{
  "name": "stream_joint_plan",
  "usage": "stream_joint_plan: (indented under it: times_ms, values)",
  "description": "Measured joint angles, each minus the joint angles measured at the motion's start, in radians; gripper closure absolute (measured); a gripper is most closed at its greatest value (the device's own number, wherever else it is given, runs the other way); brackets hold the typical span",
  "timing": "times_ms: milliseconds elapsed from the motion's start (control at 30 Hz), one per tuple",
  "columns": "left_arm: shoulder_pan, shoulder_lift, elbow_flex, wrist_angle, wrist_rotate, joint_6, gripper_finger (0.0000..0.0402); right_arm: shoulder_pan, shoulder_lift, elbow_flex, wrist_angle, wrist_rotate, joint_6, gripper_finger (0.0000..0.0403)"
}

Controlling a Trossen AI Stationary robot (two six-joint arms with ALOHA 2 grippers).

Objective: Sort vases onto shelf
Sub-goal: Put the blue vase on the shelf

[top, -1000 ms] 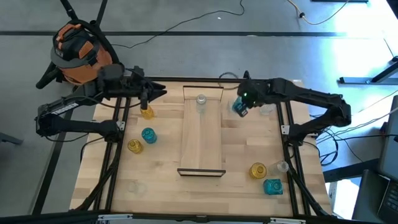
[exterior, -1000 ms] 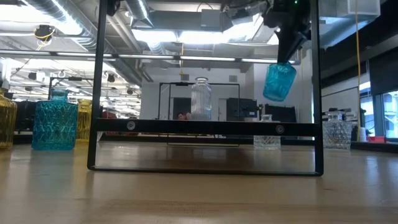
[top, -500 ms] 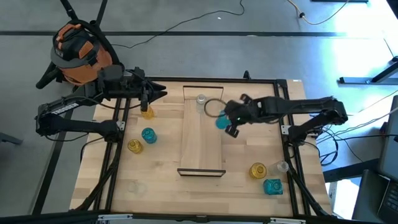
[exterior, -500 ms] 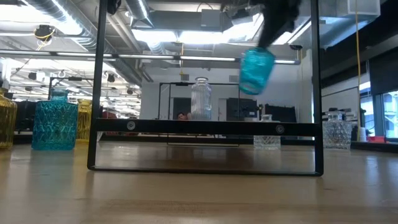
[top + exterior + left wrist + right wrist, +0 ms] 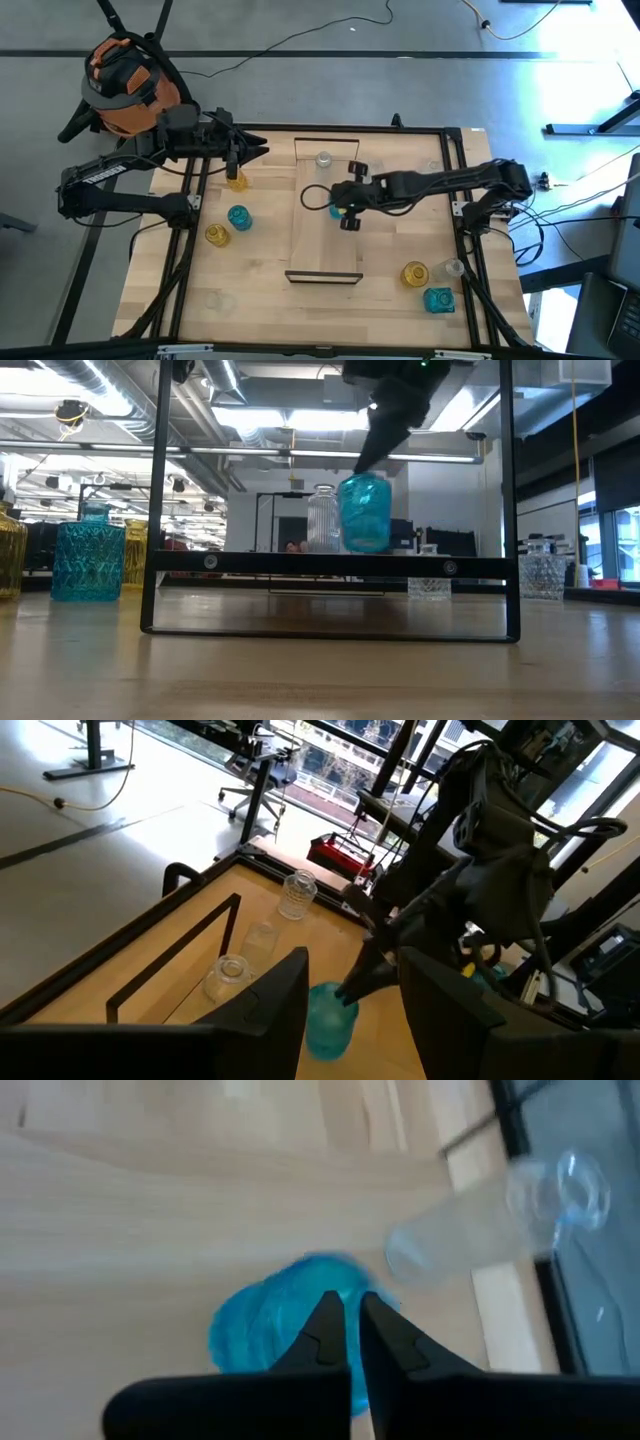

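Note:
The teal vase (image 5: 336,212) is close to the shelf's side edge and out of line with the clear vase, so both my grippers should push it gently toward the board's middle (image 5: 322,196).
My right gripper (image 5: 342,208) reaches from the table's right over the shelf (image 5: 322,240), a long pale board with dark wire end frames. It is shut on a teal vase (image 5: 365,512), also seen as the teal vase (image 5: 285,1325) in the right wrist view. A clear vase (image 5: 323,160) stands on its base at the shelf's far end. My left gripper (image 5: 240,152) waits open above an amber vase (image 5: 236,181) near the table's far left. My right gripper holds the teal vase by its top rim (image 5: 335,1285), pinched between the two fingers (image 5: 322,1330), which stand close together. It comes from above, slanting in from the table's right. The vase hangs nearly upright below the fingers; the frame bar hides whether its base touches the board.
Left of the shelf stand a teal vase (image 5: 238,217) and an amber vase (image 5: 217,235), with a clear vase (image 5: 215,298) nearer. Near the right corner are an amber vase (image 5: 415,272), a clear vase (image 5: 453,267) and a teal vase (image 5: 438,299). The shelf's near half shows bare board.
My right gripper has carried the teal vase from the table's far right toward the left, over the shelf, and then down. The vase hung high and tilted; now it hangs low beside the clear vase, nearly upright.

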Motion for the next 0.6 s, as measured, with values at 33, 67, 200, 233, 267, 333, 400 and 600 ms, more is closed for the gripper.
stream_joint_plan:
  times_ms: [33,67,200,233,267,333,400,600]
  values:
    - [0.0,0.0,0.0,0.0,0.0,0.0,0.0253,0.0,0.003,0.0,0.021,0.008,-0.019,0.0403]
    - [0.0,0.0,0.0,0.0,0.0,0.0,0.0253,0.0,0.006,0.001,0.032,0.019,-0.038,0.0403]
    - [0.0,0.0,0.0,-0.001,0.0,-0.001,0.0253,-0.004,0.014,0.001,0.054,0.038,-0.083,0.0403]
    - [0.0,0.0,0.0,-0.001,0.001,-0.001,0.0253,-0.009,0.014,0.001,0.056,0.036,-0.085,0.0403]
    - [0.0,0.0,0.0,-0.001,0.001,-0.001,0.0253,-0.011,0.014,0.001,0.062,0.032,-0.081,0.0403]
    - [0.0,0.0,0.0,-0.001,0.001,-0.001,0.0253,-0.016,0.014,0.001,0.062,0.023,-0.048,0.0403]
    - [0.0,0.0,0.0,-0.001,0.001,-0.003,0.0253,-0.016,0.005,0.0,0.06,0.007,-0.002,0.0403]
    - [0.0,0.0,0.0,-0.01,0.015,-0.003,0.0253,-0.016,-0.063,0.001,0.072,-0.17,0.162,0.0403]
